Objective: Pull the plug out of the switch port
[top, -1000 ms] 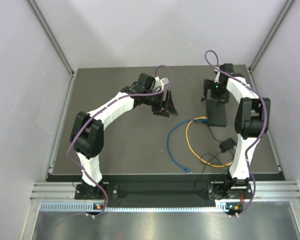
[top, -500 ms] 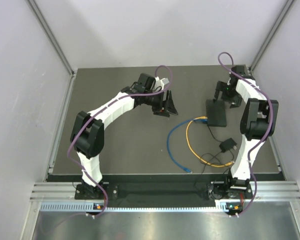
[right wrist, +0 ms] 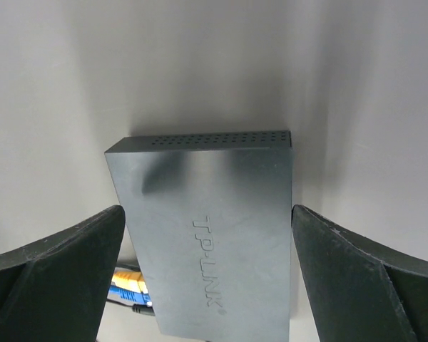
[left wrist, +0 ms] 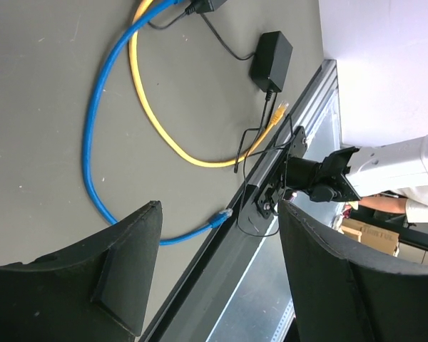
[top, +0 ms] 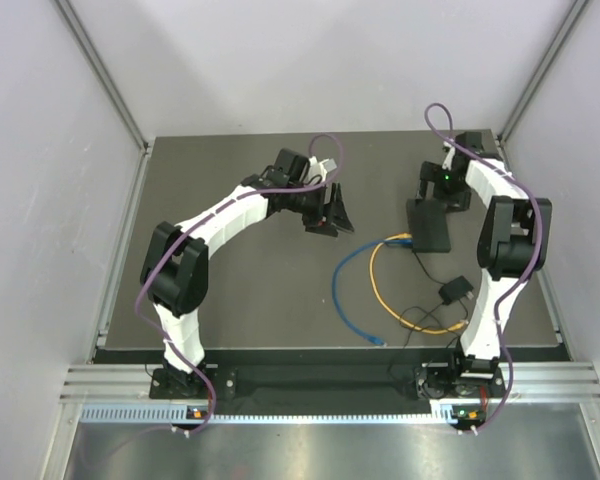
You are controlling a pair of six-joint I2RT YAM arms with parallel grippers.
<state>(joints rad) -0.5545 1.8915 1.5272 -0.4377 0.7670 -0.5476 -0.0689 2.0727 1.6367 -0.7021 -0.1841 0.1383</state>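
The switch's plugged ports [top: 408,240] sit apart from my left gripper, so my right gripper should turn the loose switch [top: 429,230], bring it closer and steady it before the pull.
The switch [top: 431,226] is a flat black box at the right of the mat, marked TP-LINK in the right wrist view [right wrist: 210,228]. A yellow plug [right wrist: 128,279] and a blue plug [right wrist: 125,293] sit in ports on its near-left side, with a black lead below them. My right gripper [top: 443,186] is open over the switch's far end, and in its wrist view [right wrist: 207,214] a finger stands on each side of the box, the right one pushing it left. My left gripper [top: 331,214] is open and empty at mid-mat, apart from the switch; in its wrist view [left wrist: 214,271] nothing lies between the jaws.
The blue cable [top: 342,290] and yellow cable [top: 380,285] loop across the mat toward the near edge. A small black adapter [top: 454,290] with a thin black wire lies near the right arm. The blue cable's free plug [left wrist: 223,216] lies by the mat's near edge.
My right gripper swung right, off the switch, then came back left over its far end. The left arm and the cables have hardly moved.
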